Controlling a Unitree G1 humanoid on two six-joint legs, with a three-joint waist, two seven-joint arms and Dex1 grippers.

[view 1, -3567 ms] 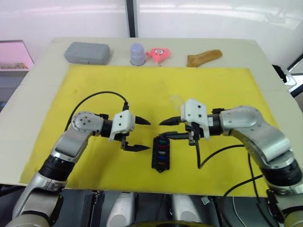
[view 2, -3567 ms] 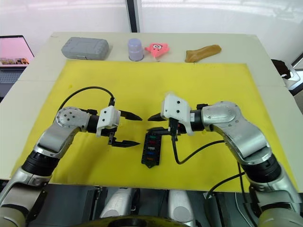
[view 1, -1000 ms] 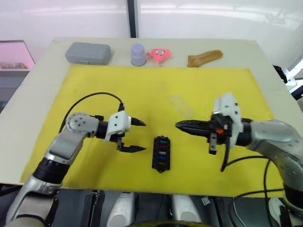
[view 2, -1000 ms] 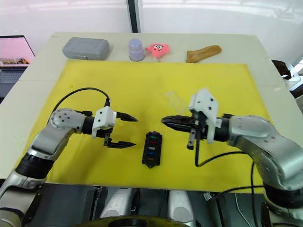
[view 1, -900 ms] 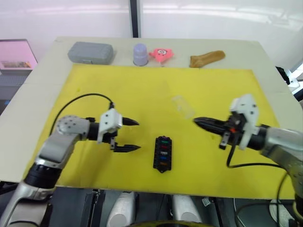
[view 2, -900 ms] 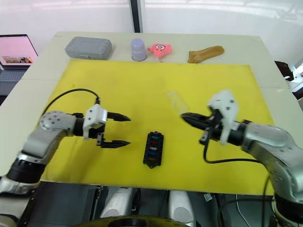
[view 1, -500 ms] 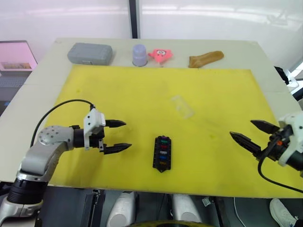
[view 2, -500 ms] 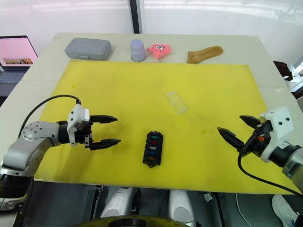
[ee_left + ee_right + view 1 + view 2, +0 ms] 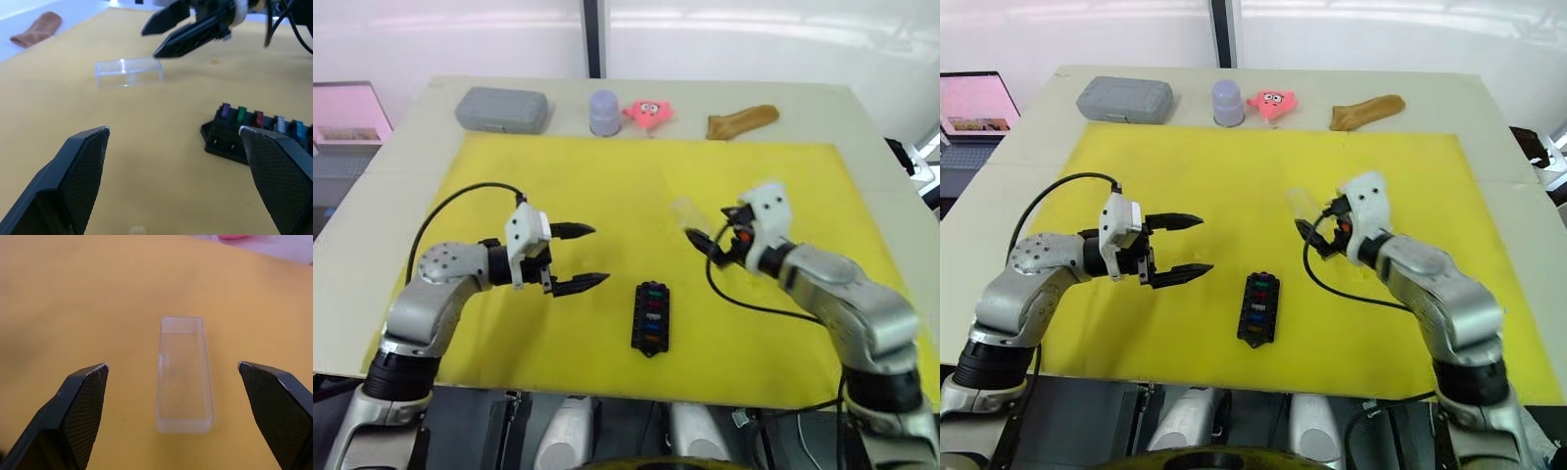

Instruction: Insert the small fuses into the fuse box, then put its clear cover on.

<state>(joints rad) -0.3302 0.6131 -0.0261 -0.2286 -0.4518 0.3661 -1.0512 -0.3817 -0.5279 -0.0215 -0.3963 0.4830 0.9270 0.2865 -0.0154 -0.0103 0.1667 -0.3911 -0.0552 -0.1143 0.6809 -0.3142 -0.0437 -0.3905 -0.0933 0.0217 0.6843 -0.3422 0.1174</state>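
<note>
My gripper will lower the square-ended clear cover. The fuse box has a pointed tab (image 9: 650, 352) past its slots, so the cover will leave that tab sticking out.
The black fuse box (image 9: 651, 319) lies on the yellow mat (image 9: 509, 181) near the front, with small fuses (image 9: 651, 311) of several colours standing in its slots. In the left wrist view the fuses (image 9: 257, 119) show as a row on top of the box (image 9: 230, 139). The clear cover (image 9: 688, 211) lies flat on the mat behind and to the right of the box. My right gripper (image 9: 701, 241) is open, its fingers pointing at the cover (image 9: 185, 373), which lies just ahead of the tips. My left gripper (image 9: 578, 258) hovers open to the left of the box, holding nothing.
Along the table's back edge stand a grey case (image 9: 501, 109), a lavender cup (image 9: 603, 113), a pink star toy (image 9: 648, 111) and a brown cloth-like piece (image 9: 741, 120). A pink screen (image 9: 342, 116) sits off the table at the left.
My right arm swung out to the front right, then back in toward the clear cover, and its fingers went from closed to wide open. The left gripper shifted slightly and stayed open.
</note>
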